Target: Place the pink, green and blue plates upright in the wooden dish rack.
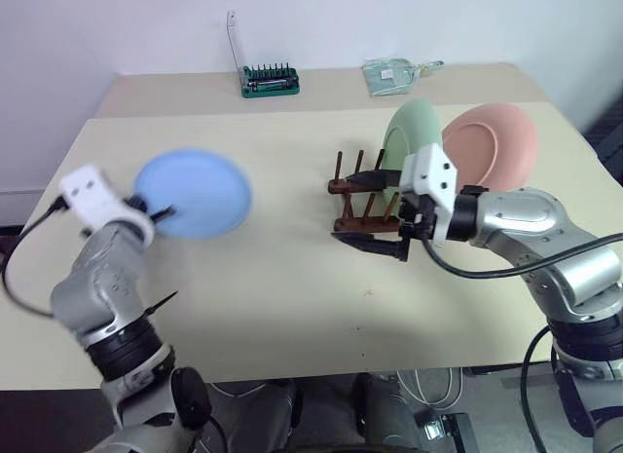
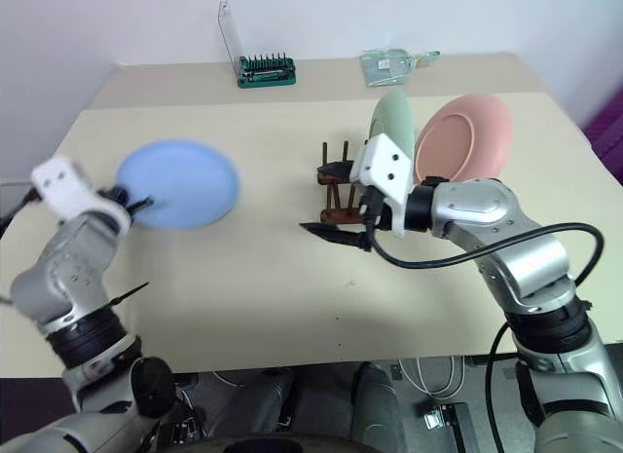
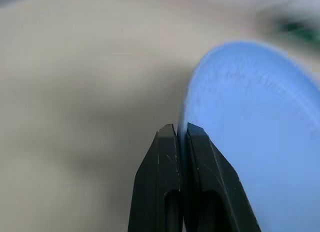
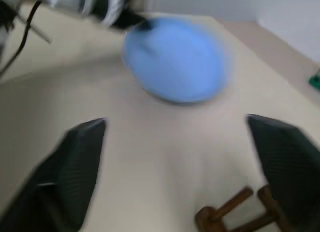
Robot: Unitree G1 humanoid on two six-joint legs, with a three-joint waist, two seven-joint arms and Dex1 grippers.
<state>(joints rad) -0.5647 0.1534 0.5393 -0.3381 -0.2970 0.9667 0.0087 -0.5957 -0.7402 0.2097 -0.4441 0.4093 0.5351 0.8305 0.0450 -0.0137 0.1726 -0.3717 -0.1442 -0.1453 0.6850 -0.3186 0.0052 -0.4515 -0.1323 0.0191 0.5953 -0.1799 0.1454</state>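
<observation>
My right gripper should grab the plate's free rim [image 1: 244, 212] and turn the plate upright, because my left gripper is holding the blue plate [image 1: 195, 192] tilted, far from the dish rack.
The blue plate [image 1: 195, 193] hangs tilted above the table's left half, and my left gripper [image 1: 163, 214] is shut on its near rim; the left wrist view shows both fingers [image 3: 165, 157] pinching the plate's edge [image 3: 250, 137]. The wooden dish rack [image 1: 358, 192] stands right of centre. In its right slots the green plate [image 1: 414, 132] and the pink plate [image 1: 492, 146] stand upright. My right gripper [image 1: 370, 211] is open just over the rack's free near pegs, pointing left toward the blue plate [image 4: 175, 60], with nothing gripped between its fingers [image 4: 75, 167].
A green tool holder [image 1: 270, 80] with a clear lid and a clear packet [image 1: 394, 75] lie at the table's far edge. Bare table top [image 1: 282, 268] stretches between the blue plate and the rack.
</observation>
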